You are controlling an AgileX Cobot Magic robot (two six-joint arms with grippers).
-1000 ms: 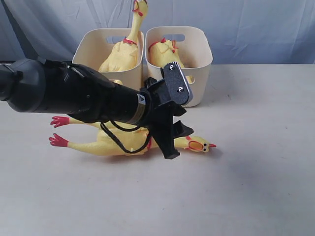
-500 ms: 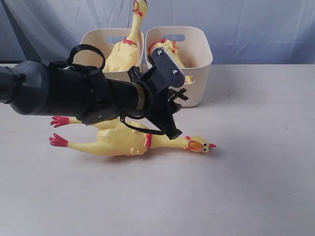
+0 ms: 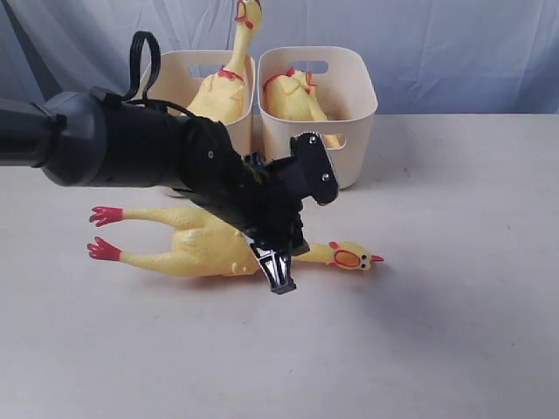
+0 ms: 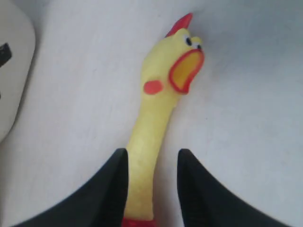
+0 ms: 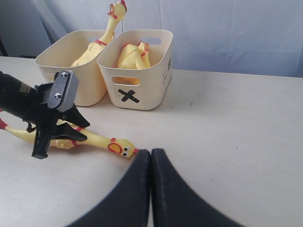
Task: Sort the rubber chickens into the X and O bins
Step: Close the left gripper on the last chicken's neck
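The chicken's neck lies off-center (image 4: 132, 158), below my half-open left gripper and closer to one finger. I should open the gripper wider, lower and center its fingers around the neck (image 4: 143, 177), and then close them.
One large rubber chicken (image 3: 199, 249) lies on its side on the table, red feet to the left, head to the right. My left gripper (image 3: 284, 264) is above its neck. In the left wrist view the left gripper (image 4: 153, 153) is open, its jaws on either side of the chicken's neck (image 4: 156, 127); neither finger touches it. A second chicken (image 3: 293, 96) lies in the X bin (image 3: 360, 100). A third chicken (image 3: 218, 92) stands neck-up in the other bin (image 3: 160, 80), whose mark is hidden. My right gripper (image 5: 150, 153) is shut and holds nothing.
Both bins stand side by side at the back of the table, against a blue cloth backdrop (image 3: 454, 44). The black X (image 5: 129, 96) faces the front. The left arm's thick black body (image 3: 113, 153) hides part of the left bin.
The left gripper rose a little, rolled about its wrist and came down again over the lying chicken's neck. The chicken on the table has not moved.
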